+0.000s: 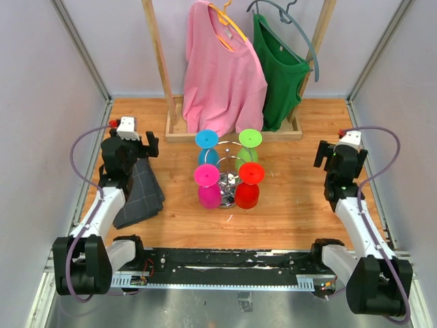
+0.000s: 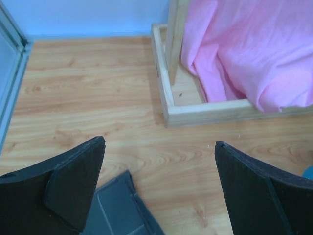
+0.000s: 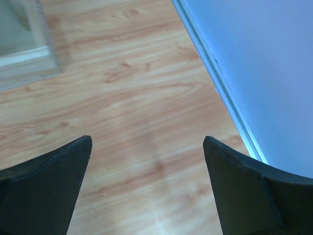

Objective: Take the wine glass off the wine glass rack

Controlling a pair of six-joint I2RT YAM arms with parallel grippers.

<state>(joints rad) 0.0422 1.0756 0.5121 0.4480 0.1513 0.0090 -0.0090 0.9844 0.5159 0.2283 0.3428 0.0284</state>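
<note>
The way (image 1: 177, 140) from my left gripper to the blue wine glass is clear, so I keep the open fingers moving until they get to its foot (image 1: 207, 139).
The chrome wire wine glass rack (image 1: 228, 179) stands mid-table. Several coloured wine glasses hang on it upside down: blue (image 1: 206, 145), green (image 1: 249, 141), pink (image 1: 208, 186) and red (image 1: 250, 184). My left gripper (image 1: 150, 145) is open and empty, left of the rack and well apart from it. In the left wrist view (image 2: 160, 142) it shows wood and some grey cloth between its fingers. My right gripper (image 1: 319, 156) is open and empty, right of the rack, over bare wood in the right wrist view (image 3: 146, 139). Neither wrist view shows the rack.
A tall wooden clothes rack (image 1: 233, 131) stands behind the glasses with a pink shirt (image 1: 222, 75) and a green top (image 1: 280, 72); its base frame (image 2: 205, 111) lies ahead of my left gripper. A folded grey cloth (image 1: 142, 191) lies under the left arm. Walls close both sides.
</note>
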